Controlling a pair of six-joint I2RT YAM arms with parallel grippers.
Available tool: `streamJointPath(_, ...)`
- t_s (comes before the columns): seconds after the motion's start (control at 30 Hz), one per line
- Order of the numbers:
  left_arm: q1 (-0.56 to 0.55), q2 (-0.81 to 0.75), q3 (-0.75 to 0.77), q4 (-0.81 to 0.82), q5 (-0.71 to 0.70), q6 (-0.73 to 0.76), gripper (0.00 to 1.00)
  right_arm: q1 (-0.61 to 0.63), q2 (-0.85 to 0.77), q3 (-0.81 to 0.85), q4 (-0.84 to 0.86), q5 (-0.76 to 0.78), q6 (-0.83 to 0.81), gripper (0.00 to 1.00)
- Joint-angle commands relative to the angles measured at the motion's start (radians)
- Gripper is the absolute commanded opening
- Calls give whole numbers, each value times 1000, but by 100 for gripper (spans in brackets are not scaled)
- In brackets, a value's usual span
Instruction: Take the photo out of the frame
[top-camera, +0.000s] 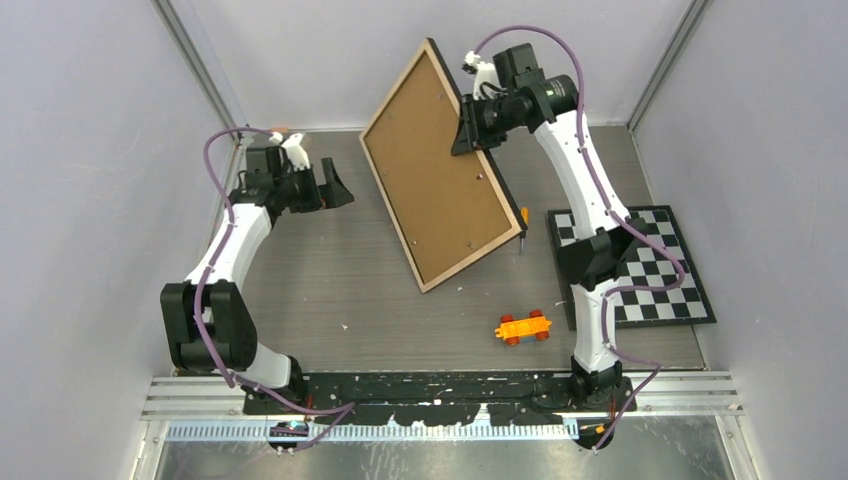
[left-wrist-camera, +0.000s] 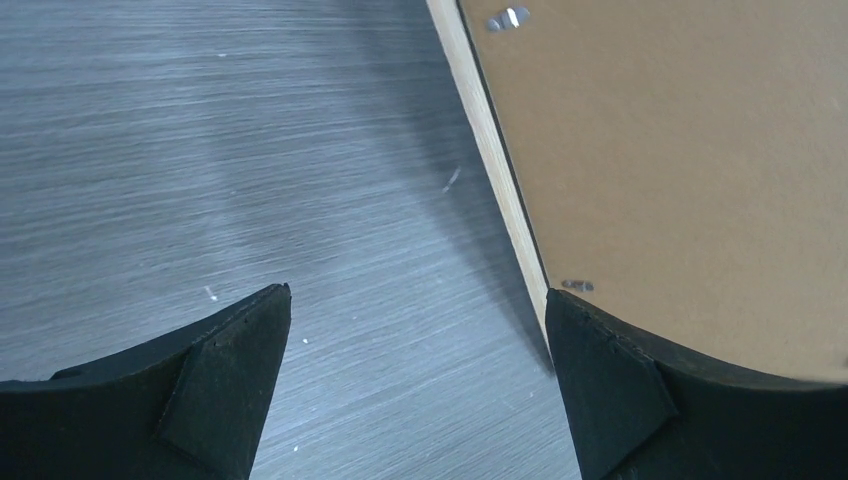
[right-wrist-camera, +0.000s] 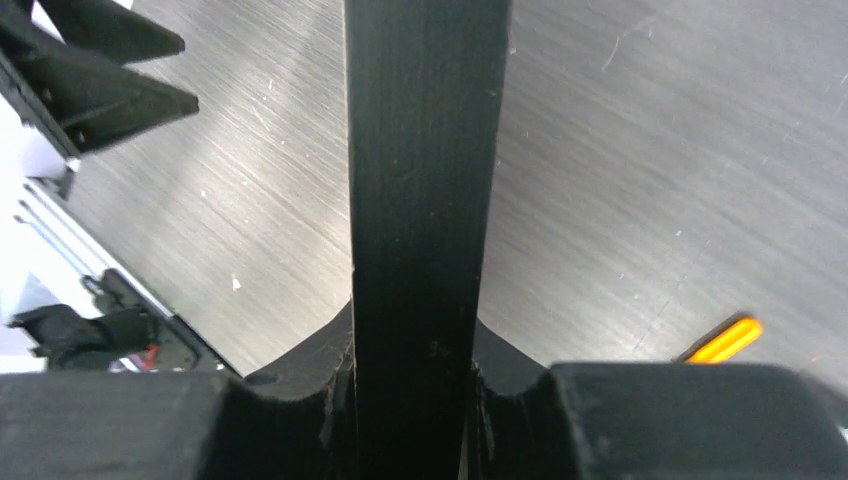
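Observation:
Next, my right gripper flips the frame's black edge (top-camera: 506, 188) over and puts the frame down front up, because the frame's back board (top-camera: 420, 175) faces up and covers the photo.
The frame (top-camera: 440, 170) stands tilted on the table with its brown back board and light wooden rim facing up. My right gripper (top-camera: 470, 125) is shut on its upper right edge; in the right wrist view that black edge (right-wrist-camera: 425, 180) runs up from between the jaws of the gripper (right-wrist-camera: 415, 370). My left gripper (top-camera: 340, 187) hovers open just left of the frame, holding nothing. In the left wrist view the open gripper (left-wrist-camera: 418, 300) is above bare table, and the frame's rim and back board (left-wrist-camera: 680, 170) lie beside the right finger. The photo is hidden.
A black-and-white checkerboard mat (top-camera: 650, 270) lies at the right behind the right arm. An orange toy car (top-camera: 523, 327) sits near the front centre. A small orange object (top-camera: 524, 214) lies by the frame's lower right corner. Small metal clips (left-wrist-camera: 510, 17) sit on the back board.

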Motion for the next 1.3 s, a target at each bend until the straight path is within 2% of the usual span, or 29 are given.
streamJointPath(0.0,73,9,2,70,29,-105,100,107,-51,47,171,262,-291,1)
streamJointPath(0.2,182,26,8,69,49,-172,100,248,-63,56,340,545,-524,0)
streamJointPath(0.3,245,39,19,76,69,-207,100,292,-64,56,428,629,-610,0)
streamJointPath(0.53,323,43,35,88,85,-198,100,317,-44,45,627,739,-819,1)
streamJointPath(0.7,347,53,40,94,93,-191,100,319,-42,-3,713,695,-889,1)
streamJointPath(0.93,374,71,49,90,106,-185,100,332,-98,-285,831,589,-986,1)
streamJointPath(1.07,383,63,50,80,108,-165,100,349,-167,-519,940,525,-1036,0)
streamJointPath(1.13,384,59,50,81,102,-154,100,364,-209,-676,1036,495,-1068,1)
streamJointPath(1.27,394,64,54,81,92,-151,100,398,-263,-989,1331,450,-1138,0)
